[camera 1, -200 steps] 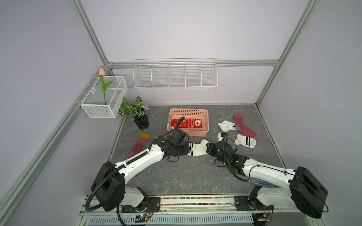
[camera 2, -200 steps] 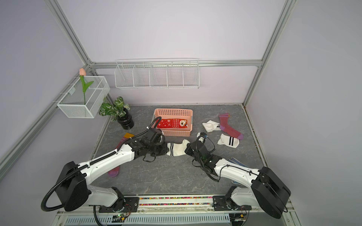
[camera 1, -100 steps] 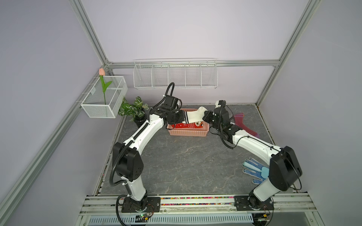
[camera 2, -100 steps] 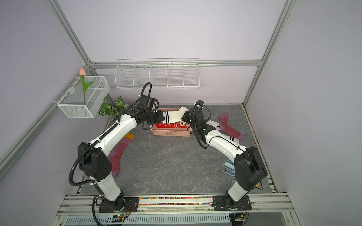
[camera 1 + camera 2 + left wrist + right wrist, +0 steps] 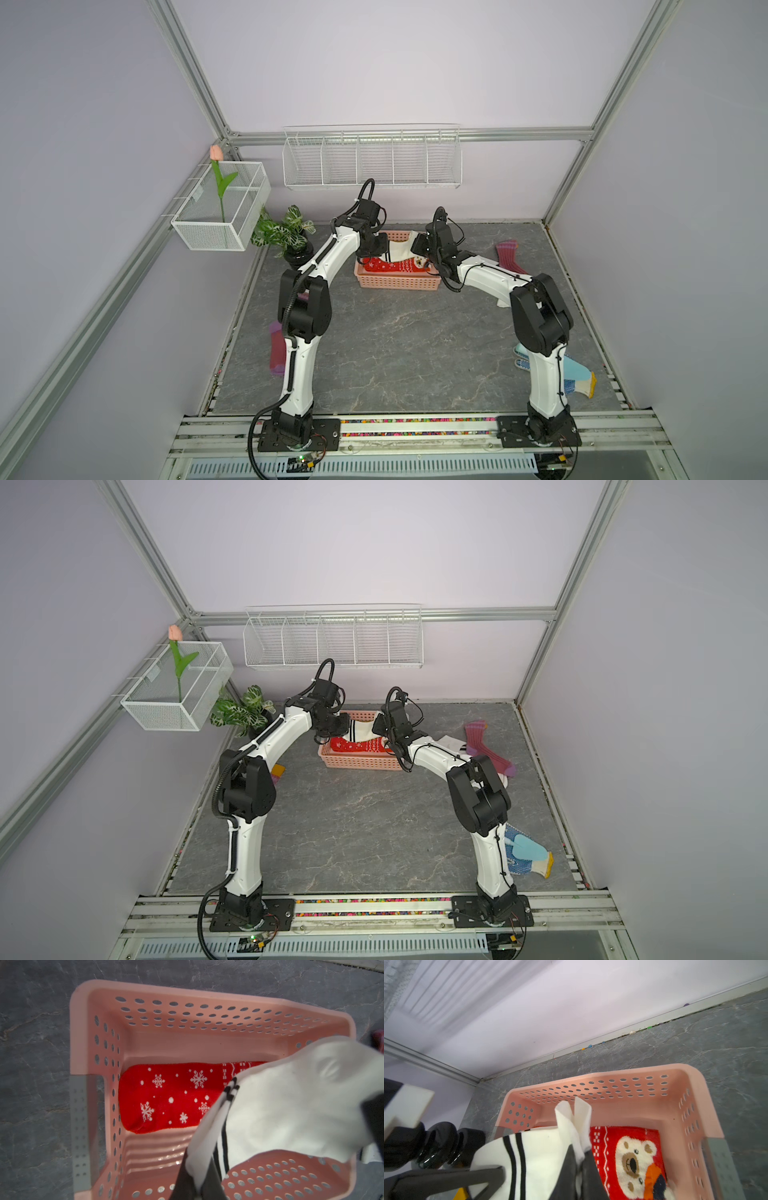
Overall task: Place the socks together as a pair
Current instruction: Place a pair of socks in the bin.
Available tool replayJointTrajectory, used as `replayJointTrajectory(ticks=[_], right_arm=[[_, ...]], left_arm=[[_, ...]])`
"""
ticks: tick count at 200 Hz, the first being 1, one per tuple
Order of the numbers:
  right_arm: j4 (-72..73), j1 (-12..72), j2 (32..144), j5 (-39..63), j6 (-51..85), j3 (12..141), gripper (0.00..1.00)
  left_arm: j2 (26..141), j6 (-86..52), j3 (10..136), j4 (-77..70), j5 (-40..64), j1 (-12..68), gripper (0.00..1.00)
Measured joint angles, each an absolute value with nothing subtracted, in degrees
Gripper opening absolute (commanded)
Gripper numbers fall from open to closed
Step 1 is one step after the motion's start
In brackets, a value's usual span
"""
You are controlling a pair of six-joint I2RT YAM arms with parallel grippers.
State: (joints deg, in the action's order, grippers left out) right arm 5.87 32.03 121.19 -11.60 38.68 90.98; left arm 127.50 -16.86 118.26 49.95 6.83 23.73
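Observation:
I keep lowering my right gripper with the white sock stretched lengthwise [image 5: 397, 251] over the red snowflake sock [image 5: 387, 264], and let go once the white sock rests in the pink basket.
A white sock with black stripes [image 5: 400, 249] [image 5: 362, 730] hangs stretched over the pink basket [image 5: 397, 283] [image 5: 360, 763]. My left gripper [image 5: 384, 245] [image 5: 199, 1186] is shut on its striped cuff end [image 5: 280, 1115]. The right gripper [image 5: 415, 248] [image 5: 580, 1167] is shut on the other end [image 5: 542, 1157], and two white tips stick out past its fingers. A red snowflake sock [image 5: 170, 1097] [image 5: 629, 1157] lies flat in the basket below. One maroon sock [image 5: 482, 746] lies at the back right. Another maroon sock [image 5: 276, 353] lies behind the left arm.
More white sock fabric [image 5: 451, 742] lies on the table beside the right arm, partly hidden. Blue dotted gloves [image 5: 523, 856] lie at the front right. A potted plant [image 5: 286, 237] stands left of the basket. Wire baskets hang on the back and left walls.
Both arms carried the white striped sock from the middle of the table back to above the pink basket. Over the last half second they have lowered it toward the basket, the right gripper also moving left.

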Motion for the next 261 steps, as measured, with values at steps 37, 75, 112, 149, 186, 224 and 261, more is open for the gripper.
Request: replayJointTrajectory(ticks=[37,75,112,149,186,224,261], right_arm=[[3.6,31.6,124.5,-11.0,37.9,93.8,0.07],[3.2,31.4,126.0,-10.8,37.7,94.6,0.07],[3.1,31.2,127.6,-10.7,37.6,94.9,0.07],[3.2,31.1,128.3,-10.7,37.7,94.9,0.07],[3.7,30.9,128.5,-10.6,37.8,94.9,0.13],[5.6,30.4,128.5,-10.2,37.9,92.7,0.28],[6.5,30.3,128.2,-10.3,38.0,89.8,0.45]], left_arm=[[129.3,-15.9,120.7,50.1,6.2,23.7,0.00],[131.5,-14.7,121.3,50.1,5.0,23.7,0.00],[133.8,-14.4,121.3,50.2,4.3,23.7,0.00],[135.5,-14.5,121.4,50.2,4.3,23.7,0.00],[136.2,-14.5,121.4,50.3,3.9,23.7,0.02],[136.2,-15.2,121.4,50.2,3.0,23.7,0.24],[136.0,-15.1,121.4,50.5,3.3,23.7,0.55]])
